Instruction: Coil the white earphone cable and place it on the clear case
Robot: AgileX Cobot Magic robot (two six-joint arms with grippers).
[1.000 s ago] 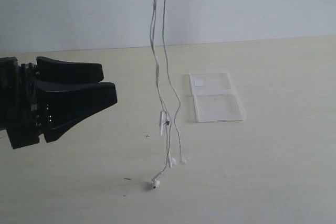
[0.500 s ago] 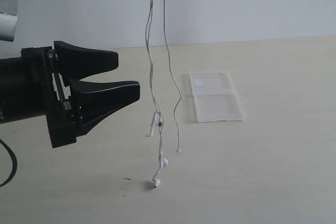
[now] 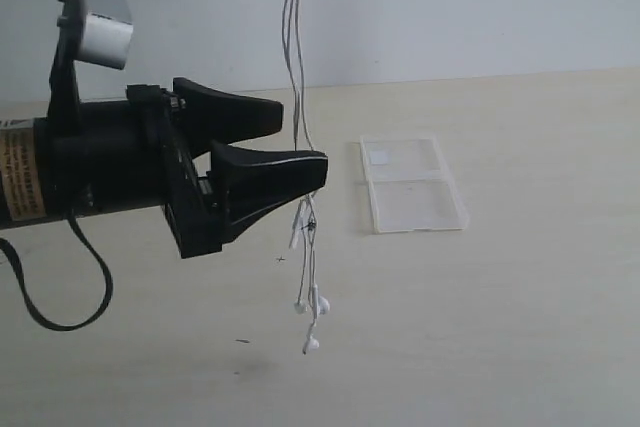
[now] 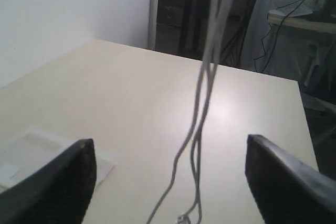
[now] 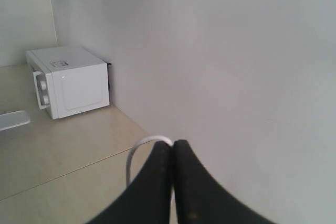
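The parts of the cable cross and bunch [image 3: 310, 226] over the earbuds. The dangling earbuds [image 3: 314, 305] will swing along together when my left gripper next closes on the hanging white earphone cable and moves it.
The white earphone cable [image 3: 296, 57] hangs in doubled strands from above the top of the exterior view, its earbuds [image 3: 312, 305] dangling close over the table. My right gripper [image 5: 173, 143], out of the exterior view, is shut on a loop of the cable [image 5: 137, 149]. My left gripper [image 3: 300, 145] is open, level with the hanging strands. In the left wrist view the cable [image 4: 201, 119] hangs ahead of the gap between the wide-apart fingers of that gripper [image 4: 169, 140], touching neither. The clear case [image 3: 411, 185] lies flat and open on the table to the right, its corner also at the lower left of the left wrist view.
A pale wooden table [image 3: 520, 327] with a white wall behind it. A white microwave-like box [image 5: 71, 80] stands by the wall in the right wrist view. Dark furniture and cables [image 4: 283, 19] lie beyond the table's far edge.
My left gripper has moved right, up to the hanging cable. The cable has been lifted; its strands have drawn together and the lowest earbud has risen from where it lay.
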